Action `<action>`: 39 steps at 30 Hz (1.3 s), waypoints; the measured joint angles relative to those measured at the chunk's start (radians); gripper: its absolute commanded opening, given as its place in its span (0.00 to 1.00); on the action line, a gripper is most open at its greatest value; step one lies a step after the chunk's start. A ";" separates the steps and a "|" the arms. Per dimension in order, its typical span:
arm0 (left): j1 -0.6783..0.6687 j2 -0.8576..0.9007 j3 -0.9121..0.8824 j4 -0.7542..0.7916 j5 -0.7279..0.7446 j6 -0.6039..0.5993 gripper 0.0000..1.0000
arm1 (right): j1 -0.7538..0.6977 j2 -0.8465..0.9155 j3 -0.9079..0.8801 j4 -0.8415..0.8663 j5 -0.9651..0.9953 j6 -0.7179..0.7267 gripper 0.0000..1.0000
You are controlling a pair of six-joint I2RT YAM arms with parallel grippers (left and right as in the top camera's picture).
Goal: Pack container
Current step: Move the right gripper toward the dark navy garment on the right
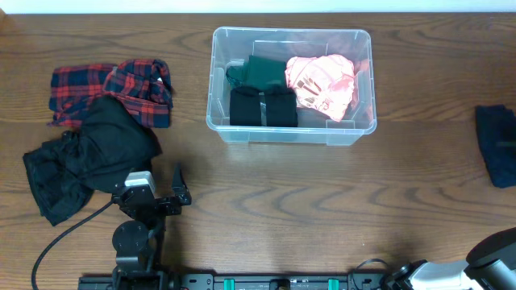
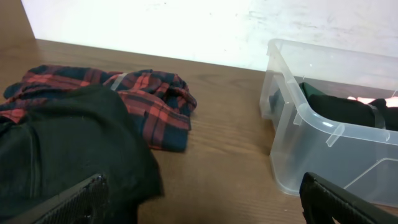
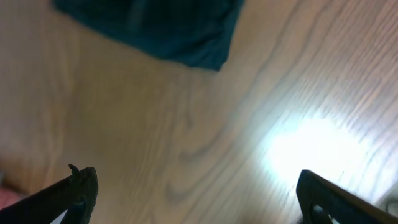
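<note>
Clear wood runs from my open right gripper to the dark blue cloth (image 1: 497,145), so I should keep on toward its near end (image 1: 504,178) until my fingers straddle it.
The clear container (image 1: 222,129) stands at the table's middle back; it also shows in the left wrist view (image 2: 311,134). Inside lie a dark green cloth (image 1: 262,71), a folded black cloth (image 1: 264,107) and a pink cloth (image 1: 322,84). A black garment (image 1: 89,157) and a red plaid shirt (image 1: 121,84) lie on the left. A dark blue cloth (image 1: 496,141) lies at the right edge and shows at the top of the right wrist view (image 3: 155,25). My left gripper (image 1: 179,187) is open and empty beside the black garment. My right gripper (image 3: 199,199) is open and empty above bare wood.
The wooden table (image 1: 322,201) stretches between the container and the front edge. The right arm shows at the bottom right corner. A white wall (image 2: 186,25) stands behind the table.
</note>
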 measured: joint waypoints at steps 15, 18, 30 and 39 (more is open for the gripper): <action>0.000 0.000 0.000 0.000 0.000 0.000 0.98 | -0.083 0.001 -0.367 0.641 -0.039 -0.159 0.93; 0.000 0.000 0.000 0.000 0.000 0.000 0.98 | -0.083 0.001 -0.420 0.745 -0.041 -0.185 0.89; 0.000 0.000 0.000 0.000 0.000 0.000 0.98 | -0.092 0.117 -0.480 1.020 -0.045 -0.229 0.89; 0.000 0.000 0.000 0.000 0.000 0.000 0.98 | -0.092 0.220 -0.481 1.146 -0.045 -0.233 0.83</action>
